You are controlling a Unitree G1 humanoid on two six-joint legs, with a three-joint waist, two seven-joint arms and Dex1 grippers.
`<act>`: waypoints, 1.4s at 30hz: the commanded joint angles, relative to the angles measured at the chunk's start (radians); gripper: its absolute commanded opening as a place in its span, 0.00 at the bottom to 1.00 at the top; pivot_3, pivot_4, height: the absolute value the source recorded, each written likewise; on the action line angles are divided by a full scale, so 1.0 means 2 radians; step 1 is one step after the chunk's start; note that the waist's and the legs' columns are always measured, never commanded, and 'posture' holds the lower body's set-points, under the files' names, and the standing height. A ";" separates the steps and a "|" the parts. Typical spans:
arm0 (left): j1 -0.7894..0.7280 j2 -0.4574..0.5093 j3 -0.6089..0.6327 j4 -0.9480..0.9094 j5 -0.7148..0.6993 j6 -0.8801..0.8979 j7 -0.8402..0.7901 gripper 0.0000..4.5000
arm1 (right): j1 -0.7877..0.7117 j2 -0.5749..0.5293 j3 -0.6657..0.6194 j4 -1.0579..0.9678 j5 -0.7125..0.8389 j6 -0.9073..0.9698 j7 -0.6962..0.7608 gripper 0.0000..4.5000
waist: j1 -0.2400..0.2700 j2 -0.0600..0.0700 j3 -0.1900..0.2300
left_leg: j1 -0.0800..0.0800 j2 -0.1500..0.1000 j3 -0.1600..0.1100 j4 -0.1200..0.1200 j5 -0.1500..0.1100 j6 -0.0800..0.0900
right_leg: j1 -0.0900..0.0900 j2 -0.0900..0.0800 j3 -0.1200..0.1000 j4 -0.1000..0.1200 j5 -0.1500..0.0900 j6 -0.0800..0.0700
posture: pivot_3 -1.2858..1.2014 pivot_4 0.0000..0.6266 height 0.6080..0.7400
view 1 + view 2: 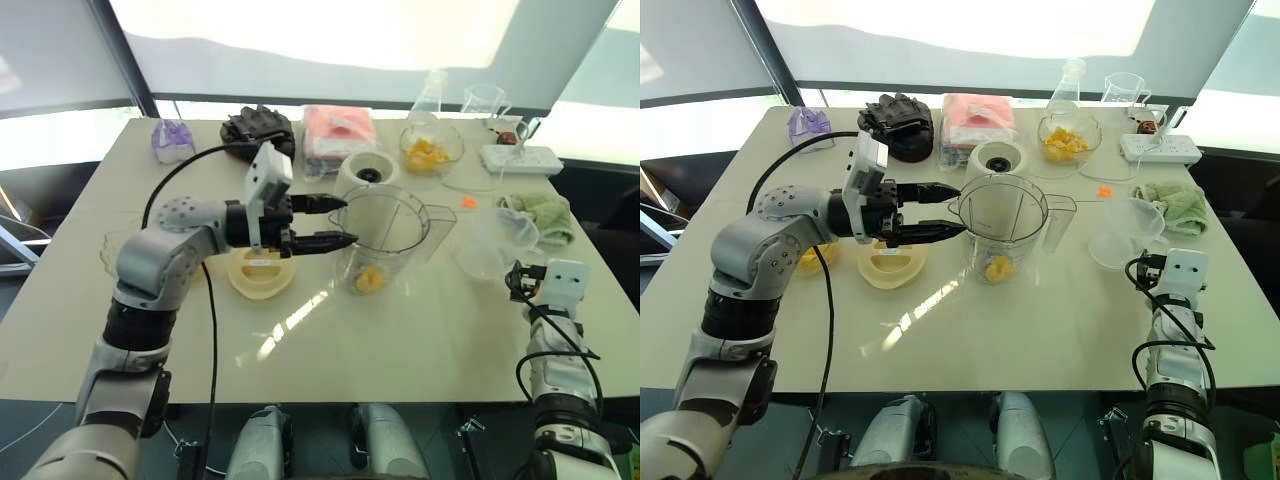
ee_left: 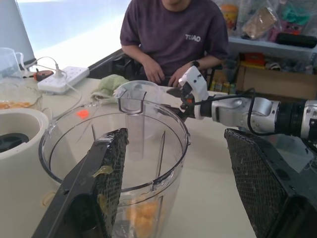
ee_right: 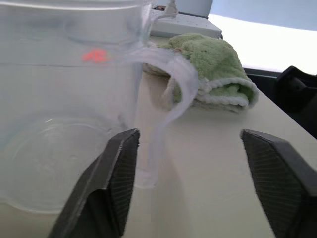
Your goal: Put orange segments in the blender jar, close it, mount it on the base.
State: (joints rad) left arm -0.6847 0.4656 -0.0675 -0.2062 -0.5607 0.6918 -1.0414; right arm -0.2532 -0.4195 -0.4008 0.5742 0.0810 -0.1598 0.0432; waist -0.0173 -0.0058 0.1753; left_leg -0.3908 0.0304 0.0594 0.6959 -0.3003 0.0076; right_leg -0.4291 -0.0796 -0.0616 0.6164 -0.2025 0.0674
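The blender jar has orange segments in it and the clear beaker (image 1: pixel 499 244) still stands on the table, so the robot should lift the beaker next and pour its water (image 3: pixel 62 161) into the jar.
The blender jar (image 1: pixel 388 232) stands upright at mid-table, lidless, with orange segments (image 1: pixel 370 279) in its bottom. More orange segments (image 1: pixel 427 153) fill a glass bowl behind it. The off-white base (image 1: pixel 366 172) stands just behind the jar. My left gripper (image 1: pixel 348 222) hovers open and empty at the jar's left rim, one finger (image 2: pixel 106 168) in front of the jar wall. My right gripper (image 3: pixel 190 144) is low at the table's right edge, open, with the handle of a smaller clear beaker (image 3: pixel 64 114) between its fingers, untouched.
A flat cream lid (image 1: pixel 262 273) lies left of the jar. At the back are black gloves (image 1: pixel 258 127), a pink packet (image 1: pixel 338 130), a flask (image 1: pixel 430 95) and a power strip (image 1: pixel 520 158). A green cloth (image 1: pixel 540 212) lies right. A person (image 2: pixel 173 34) sits at the table's right end.
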 commanded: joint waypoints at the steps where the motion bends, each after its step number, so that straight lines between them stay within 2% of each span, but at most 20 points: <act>1: 0.001 0.005 0.005 -0.018 -0.013 0.003 0.006 0.72 | -0.006 -0.013 0.000 0.006 -0.004 -0.024 -0.006 0.34 | 0.001 0.000 0.000 | 0.000 0.000 0.000 0.000 0.000 0.000 | 0.000 0.000 0.000 0.000 0.000 0.000 | 0.52 0.24 1.00; 4: 0.002 0.005 0.004 -0.018 -0.015 0.002 0.010 0.72 | -0.007 -0.014 0.003 0.016 -0.002 -0.029 -0.005 0.00 | 0.002 0.000 0.000 | 0.000 0.000 0.000 0.000 0.000 0.000 | 0.000 0.000 0.000 0.000 0.000 0.000 | 0.52 0.24 1.00; 12: -0.001 0.008 0.003 -0.011 -0.017 -0.002 0.011 0.72 | -0.007 -0.016 0.005 0.012 0.006 -0.037 -0.002 0.00 | 0.002 0.000 0.000 | 0.000 0.000 0.000 0.000 0.000 0.000 | 0.000 0.000 0.001 0.000 0.000 0.001 | 0.52 0.24 1.00; 20: 0.000 0.048 0.022 0.005 -0.027 -0.003 -0.017 0.72 | 0.000 -0.045 -0.028 -0.123 0.048 0.020 0.006 0.00 | 0.002 0.001 0.001 | 0.000 0.000 0.001 0.000 0.000 0.000 | 0.000 0.000 0.001 0.000 -0.001 0.001 | 0.52 0.24 1.00; 26: -0.011 0.058 0.019 0.051 -0.011 -0.030 -0.027 0.72 | -0.040 -0.095 -0.033 -0.185 0.061 0.068 0.026 0.00 | 0.001 0.002 0.001 | 0.000 0.000 0.001 0.000 0.000 0.000 | -0.001 0.000 0.001 0.000 -0.001 0.002 | 0.52 0.24 1.00; 29: -0.015 0.059 0.019 0.063 -0.008 -0.037 -0.032 0.72 | -0.060 -0.118 -0.025 -0.201 0.057 0.083 0.045 0.00 | 0.002 0.002 0.001 | 0.000 0.000 0.001 -0.001 0.000 0.000 | -0.001 0.000 0.001 0.000 -0.001 0.002 | 0.52 0.24 1.00; 32: -0.019 0.062 0.018 0.075 -0.001 -0.047 -0.034 0.72 | -0.121 -0.159 0.004 -0.221 0.057 0.122 0.089 0.00 | 0.001 0.002 0.002 | 0.000 0.000 0.002 -0.002 0.000 0.000 | -0.002 0.000 0.002 -0.001 0.000 0.001 | 0.52 0.24 1.00; 37: -0.014 0.062 0.016 0.075 0.001 -0.053 -0.034 0.72 | -0.179 -0.177 0.042 -0.249 0.070 0.148 0.149 0.00 | 0.002 0.002 0.002 | 0.000 0.000 0.003 -0.004 0.000 0.000 | -0.003 0.000 0.003 -0.001 0.000 0.001 | 0.52 0.24 1.00; 42: -0.007 0.067 0.019 0.064 -0.001 -0.049 -0.035 0.72 | -0.196 -0.188 0.077 -0.283 0.062 0.155 0.203 0.00 | 0.004 0.002 0.002 | -0.001 0.000 0.004 -0.006 0.000 0.000 | -0.004 0.000 0.003 -0.001 0.000 0.004 | 0.52 0.24 1.00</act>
State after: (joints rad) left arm -0.6981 0.5893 -0.0504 -0.0422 -0.5561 0.6015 -1.1087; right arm -0.6165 -0.7690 -0.2412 0.0640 0.2014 0.1594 0.4195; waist -0.0098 -0.0025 0.1801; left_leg -0.3931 0.0300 0.0677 0.6835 -0.3003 0.0076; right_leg -0.4379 -0.0796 -0.0563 0.6135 -0.2031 0.0760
